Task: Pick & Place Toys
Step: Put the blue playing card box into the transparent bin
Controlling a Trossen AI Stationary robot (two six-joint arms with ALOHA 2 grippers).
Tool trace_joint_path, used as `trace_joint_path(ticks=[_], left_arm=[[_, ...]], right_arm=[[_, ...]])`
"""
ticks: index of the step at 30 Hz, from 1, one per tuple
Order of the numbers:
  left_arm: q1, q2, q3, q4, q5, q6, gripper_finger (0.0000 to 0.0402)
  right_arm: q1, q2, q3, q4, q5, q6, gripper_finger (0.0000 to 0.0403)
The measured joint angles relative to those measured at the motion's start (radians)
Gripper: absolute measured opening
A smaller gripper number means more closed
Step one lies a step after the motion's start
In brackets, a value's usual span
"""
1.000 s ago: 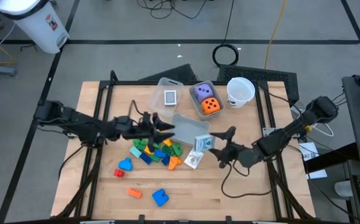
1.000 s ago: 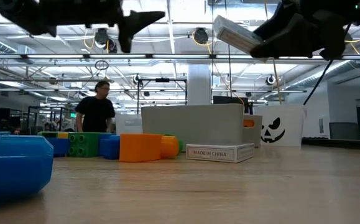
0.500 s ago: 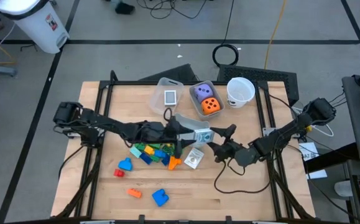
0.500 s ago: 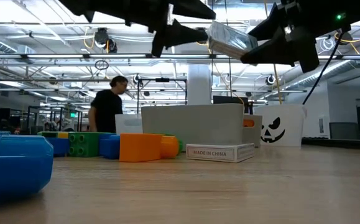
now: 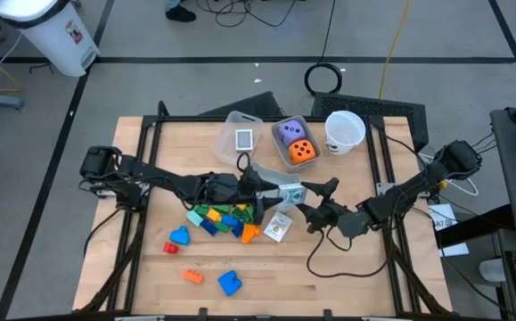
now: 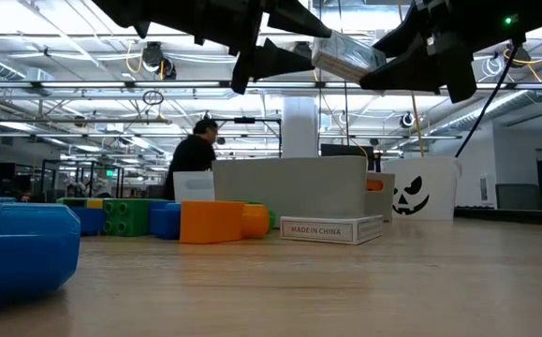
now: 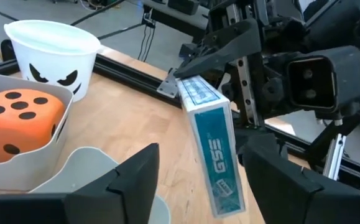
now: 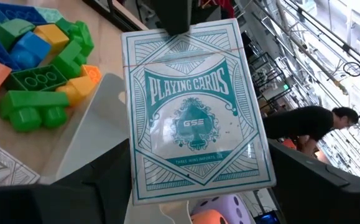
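The playing-card box is in my right gripper and the back clear bin (image 5: 240,140) is closer to my left gripper, so my left gripper should first grab the box's loose end (image 7: 218,163).
A teal-and-white playing-card box (image 8: 195,106) hangs in the air over the middle of the table, with my right gripper (image 5: 304,201) shut on it. My left gripper (image 5: 262,185) reaches in from the left and is open. Its two fingers (image 7: 133,180) stand on either side of the box's free short end (image 7: 214,149), one before each flat face, with a gap showing. Below lie the piled building blocks (image 5: 224,218), a second white card (image 5: 277,227) box, and more blocks (image 5: 229,283) near the front edge. My right gripper pinches the box across its width, one finger on each long narrow side (image 8: 130,171), at the end nearer the wrist. The fingers (image 7: 226,50) come about level from the table's right and lie along the box. The box is lifted clear and tilted, its free end toward my left gripper.
At the back stand a clear bin (image 5: 242,134) with a card in it, a bin with a purple and an orange die (image 5: 295,143), and a white cup (image 5: 344,130). A grey upright bin (image 5: 266,176) stands under the grippers. A person (image 6: 196,150) walks in the room beyond.
My left gripper has moved toward the table's right, up to the held card box, and its fingers now stand around the box's free end. My right gripper has shifted a little toward the back with the box. The person behind has walked to the right.
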Motion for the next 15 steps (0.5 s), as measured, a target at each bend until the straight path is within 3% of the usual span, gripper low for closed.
trace_joint_path(ticks=[9, 15], left_arm=[[-0.008, 0.000, 0.000, 0.020, 0.000, -0.034, 0.0145], [-0.008, 0.000, 0.000, 0.019, 0.000, -0.057, 0.0141]], right_arm=[[-0.001, 0.000, 0.000, 0.000, 0.000, -0.001, 0.0288], [-0.002, 0.000, 0.000, 0.000, -0.001, -0.001, 0.0288]])
